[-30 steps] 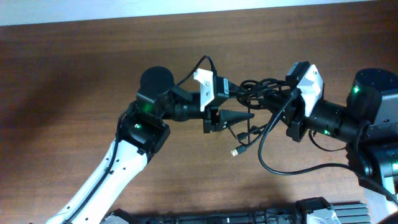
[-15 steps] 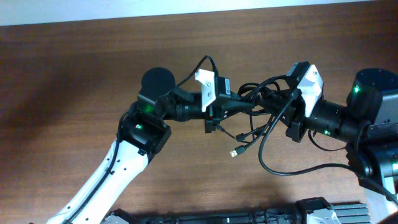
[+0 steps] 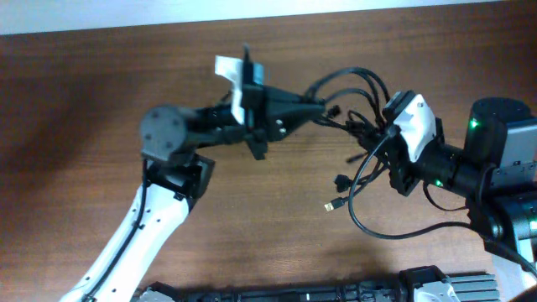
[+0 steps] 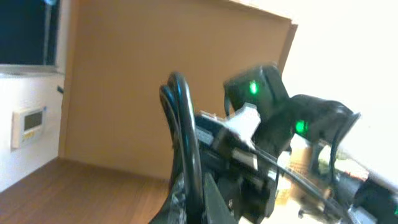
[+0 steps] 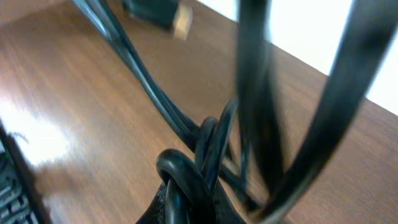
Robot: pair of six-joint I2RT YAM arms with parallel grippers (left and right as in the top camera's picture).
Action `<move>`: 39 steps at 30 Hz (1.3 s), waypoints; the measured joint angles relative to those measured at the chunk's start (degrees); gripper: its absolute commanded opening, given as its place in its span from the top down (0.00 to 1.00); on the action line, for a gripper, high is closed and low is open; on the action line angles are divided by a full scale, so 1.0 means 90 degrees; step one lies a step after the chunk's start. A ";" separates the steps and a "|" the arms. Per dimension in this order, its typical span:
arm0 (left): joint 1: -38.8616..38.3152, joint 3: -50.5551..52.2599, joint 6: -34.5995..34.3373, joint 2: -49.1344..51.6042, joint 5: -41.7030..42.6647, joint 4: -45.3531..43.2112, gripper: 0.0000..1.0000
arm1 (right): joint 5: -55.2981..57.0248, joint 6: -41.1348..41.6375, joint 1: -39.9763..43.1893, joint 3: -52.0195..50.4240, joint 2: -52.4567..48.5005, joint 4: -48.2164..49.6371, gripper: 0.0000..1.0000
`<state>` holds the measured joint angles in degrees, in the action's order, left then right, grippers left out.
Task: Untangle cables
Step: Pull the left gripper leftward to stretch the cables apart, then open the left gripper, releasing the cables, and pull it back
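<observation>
The robot's right gripper is holding the knot [image 3: 379, 136] across from the cable loop [image 3: 357, 74] in the left gripper, so the left gripper should go on pulling away until the loop is stretched wide, and then let go.
The cables [image 3: 351, 107] are thin black cords tangled in a bundle that hangs in the air between my two grippers. My left gripper [image 3: 317, 107] is shut on the bundle's left side, where a loop of cable [image 4: 184, 124] rises out of its jaws. On the right side my right gripper [image 3: 379, 141] is shut on a knot of cables [image 5: 200, 163]. Two loose ends hang below, one with a dark plug [image 3: 341, 179] and one with a light-tipped plug [image 3: 331, 205]. A long loop [image 3: 377, 231] sags toward the table. In the right wrist view a plug [image 5: 160, 11] shows blurred at the top.
The brown wooden table [image 3: 75, 126] runs to a white strip along the far edge. A black ridged bar [image 3: 336, 294] lies along the near edge. My right arm's dark base [image 3: 503, 159] stands at the right, and the left arm's white link [image 3: 143, 235] crosses the lower left.
My left gripper has closed on the cables and swung up and to the left with them, stretching the bundle. The hanging plugs have shifted slightly right. The right gripper has barely moved.
</observation>
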<state>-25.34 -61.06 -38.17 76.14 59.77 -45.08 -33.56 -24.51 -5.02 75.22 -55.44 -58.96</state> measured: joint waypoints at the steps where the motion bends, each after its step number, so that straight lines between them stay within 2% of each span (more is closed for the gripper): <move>1: 0.0107 0.0002 -0.0313 0.0000 0.0007 -0.0177 1.00 | 0.0027 -0.0090 0.0000 0.0002 0.0000 -0.0061 0.96; 8: 0.1022 0.0005 -0.2769 0.0005 -0.0087 -0.0452 1.00 | 0.0257 -0.0410 0.0000 0.0024 0.0010 -0.0182 0.96; 12: 0.1486 0.0005 -0.3252 0.0005 -0.0104 -0.0454 1.00 | 0.0304 -0.0469 0.0000 0.0024 0.0010 -0.0211 0.96; 17: 0.1957 0.0005 -0.3315 0.0005 -0.0126 -0.0350 1.00 | 0.0330 -0.0474 0.0000 0.0024 0.0010 -0.0221 0.96; 21: 0.2181 -0.0015 -0.3232 -0.0002 -0.0202 0.0617 0.99 | 0.0384 -0.0476 0.0000 0.0024 0.0010 -0.0245 0.96; 22: 0.2222 -0.0022 -0.3181 -0.0002 -0.0236 0.0964 0.91 | 0.0418 -0.0476 0.0000 0.0024 0.0010 -0.0267 0.96; 24: 0.2293 -0.0049 -0.3101 -0.0022 -0.0328 0.1882 0.88 | 0.0442 -0.0474 0.0000 0.0024 0.0010 -0.0265 0.96; 26: 0.2368 -0.0041 -0.3045 -0.0019 -0.0510 0.2778 0.80 | 0.0500 -0.0469 0.0000 0.0024 0.0010 -0.0311 0.96; 29: 0.2441 -0.0046 -0.2790 -0.0019 -0.0651 0.3580 0.77 | 0.0612 -0.0466 0.0000 0.0024 0.0010 -0.0333 0.96; 31: 0.2443 -0.0051 -0.2603 -0.0019 -0.0680 0.4109 0.66 | 0.0646 -0.0459 0.0000 0.0024 0.0010 -0.0316 0.96; 33: 0.2443 -0.0049 -0.2412 -0.0019 -0.0670 0.4403 0.58 | 0.0663 -0.0464 0.0000 0.0024 0.0005 -0.0296 0.96; 35: 0.2443 -0.0049 -0.2217 -0.0019 -0.0588 0.4563 0.54 | 0.0661 -0.0461 0.0000 0.0024 0.0002 -0.0253 0.96; 36: 0.2443 -0.0049 -0.2072 -0.0019 -0.0556 0.4583 0.48 | 0.0661 -0.0461 0.0000 0.0024 0.0002 -0.0245 0.96; 39: 0.2429 -0.0049 -0.1396 -0.0019 -0.0063 0.4585 0.38 | 0.0656 -0.0457 0.0000 0.0024 0.0002 -0.0199 0.96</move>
<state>-3.49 -61.49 -50.74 75.96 59.20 -3.81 -27.66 -28.62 -5.02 75.44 -55.42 -60.75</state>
